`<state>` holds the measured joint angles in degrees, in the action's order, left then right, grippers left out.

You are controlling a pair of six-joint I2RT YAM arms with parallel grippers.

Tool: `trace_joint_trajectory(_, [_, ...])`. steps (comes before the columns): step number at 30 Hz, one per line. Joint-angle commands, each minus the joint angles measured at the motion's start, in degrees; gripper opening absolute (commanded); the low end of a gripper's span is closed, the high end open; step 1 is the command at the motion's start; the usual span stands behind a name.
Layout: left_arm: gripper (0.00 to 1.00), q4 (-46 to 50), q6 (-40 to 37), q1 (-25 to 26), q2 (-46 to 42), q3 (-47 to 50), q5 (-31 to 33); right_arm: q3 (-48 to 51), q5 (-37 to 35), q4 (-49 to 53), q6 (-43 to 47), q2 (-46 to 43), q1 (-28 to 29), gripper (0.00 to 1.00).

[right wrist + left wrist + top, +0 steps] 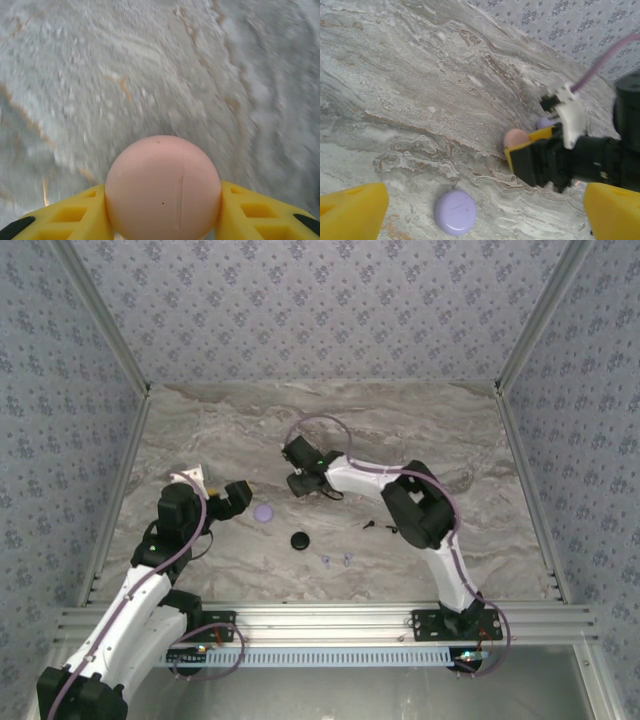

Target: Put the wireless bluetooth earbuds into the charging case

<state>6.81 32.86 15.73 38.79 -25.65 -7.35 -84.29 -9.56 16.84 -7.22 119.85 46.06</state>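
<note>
My left gripper needs to grab the case (pixel 514 138), because my right gripper is holding the closed pink charging case (pixel 163 187) by both sides and needs to be free to open it.
My right gripper (pixel 162 194) is shut on a round pink charging case (pixel 163 189), its yellow fingers pressing both sides just above the marble table (pixel 150 65). From above, that gripper (pixel 298 483) sits at mid-table. A closed lavender charging case (pixel 455 212) lies on the table below the wide-open fingers of my left gripper (pixel 482 202), untouched. In the top view the left gripper (pixel 238 497) is just left of this case (pixel 263 512). Two lavender earbuds (pixel 336 560) and a black pair (pixel 370 525) lie loose nearer the front.
A closed black round case (pixel 300 540) lies between the lavender case and the earbuds. Seen from the left wrist, the right gripper (pixel 540 160) with the pink case (pixel 516 137) is close ahead. Patterned walls and metal rails (pixel 115 510) ring the table.
</note>
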Motion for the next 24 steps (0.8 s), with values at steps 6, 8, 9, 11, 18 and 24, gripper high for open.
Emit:
trace_joint_trajectory(6, [0.96, -10.05, 3.38, -0.61, 4.65, -2.11, -14.3, 27.2, 1.06, -19.52, 15.75, -29.71, 1.55, 0.48])
trace_joint_trajectory(8, [0.9, -10.66, 3.6, -0.61, 7.44, -4.32, -20.55, 32.88, 0.19, -21.86, 18.46, -36.79, 3.03, 0.48])
trace_joint_trajectory(9, [0.87, -10.73, 3.61, -0.58, 8.87, -5.74, -23.72, 35.17, -0.14, -22.19, 19.75, -39.92, 3.57, 0.48])
trace_joint_trajectory(11, [0.83, -10.94, 4.16, -0.56, 11.21, -8.12, -28.65, 38.3, -0.23, -21.75, 22.01, -45.83, 4.59, 0.48])
trace_joint_trajectory(18, [0.72, -14.54, 4.25, 1.85, 16.79, -13.11, -41.88, 40.55, -1.39, -15.29, 27.57, -57.71, 7.59, 0.48])
trace_joint_trajectory(24, [0.71, -16.6, 3.01, 8.25, 20.62, -15.9, -44.22, 39.49, -2.76, -14.04, 29.89, -59.46, 9.01, 0.48])
